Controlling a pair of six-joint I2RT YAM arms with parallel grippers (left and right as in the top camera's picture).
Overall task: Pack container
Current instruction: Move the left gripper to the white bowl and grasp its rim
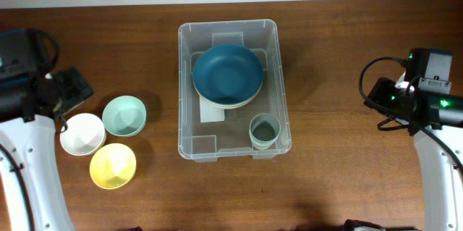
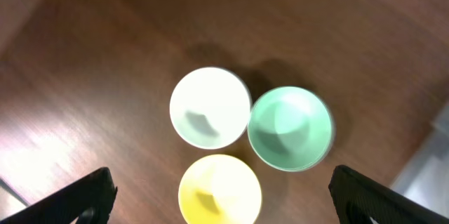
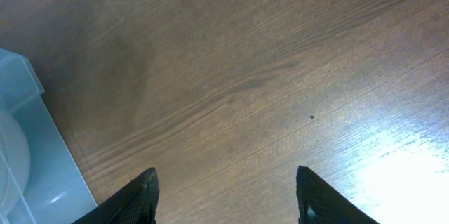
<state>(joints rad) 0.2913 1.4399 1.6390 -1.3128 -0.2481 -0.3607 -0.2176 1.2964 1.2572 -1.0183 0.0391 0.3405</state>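
My left gripper should keep going down, because the white cup's rim facing away from the mint green cup is free. The gripper should go on down until its fingers close on that rim.
The clear plastic container sits in the middle of the table. Inside it a dark blue bowl rests on a stack of pale bowls, and a grey-green cup stands in its front right corner. Three cups stand left of it: white, mint green and yellow. They also show in the left wrist view as white, green and yellow. My left gripper is open above them. My right gripper is open and empty over bare table, right of the container's edge.
My left arm, with its black wrist and cables, reaches in at the far left edge. The right arm's forearm, wrist and cables are at the far right.
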